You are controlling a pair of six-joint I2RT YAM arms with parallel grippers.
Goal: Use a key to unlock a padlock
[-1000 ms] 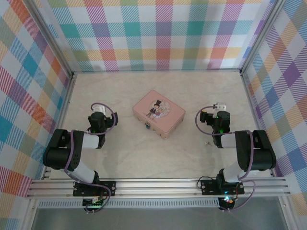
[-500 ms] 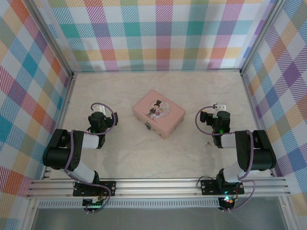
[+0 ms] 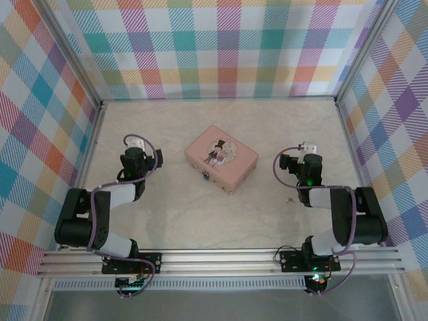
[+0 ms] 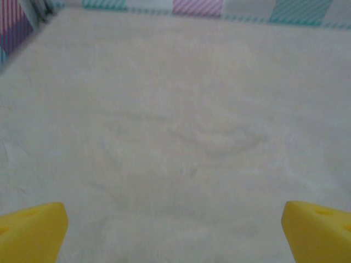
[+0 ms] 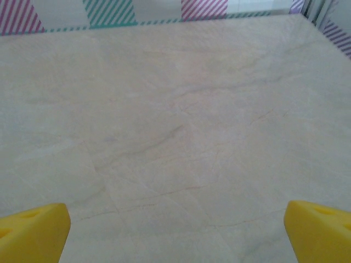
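Note:
I should use both my grippers to straighten the pink tin by its ends (image 3: 243, 175) first, because the tin sits crooked with its padlock (image 3: 206, 175) facing away from my right gripper.
The tiny dark bluish padlock (image 3: 205, 177) hangs at the front left side of a pink picture tin (image 3: 221, 158) in the middle of the table. The small pale key (image 3: 289, 198) lies flat on the marble-look table, right of the tin and just left of my right arm. My left gripper (image 3: 136, 143) is well left of the tin. In the left wrist view it (image 4: 175, 233) is open, yellow fingertips (image 4: 32, 230) wide apart over bare table. My right gripper (image 3: 307, 148) sits right of the tin, beyond the key. It (image 5: 175, 233) is open too, nothing between its fingertips (image 5: 318, 227).
Plaid walls with metal posts (image 3: 342, 100) close in the table on the left, back and right. An aluminium rail (image 3: 214, 257) carrying both arm bases runs along the near edge. Bare table surface lies in front of both grippers.
My left arm has raised its gripper a little. The right arm has hardly moved. Both grippers stay open.

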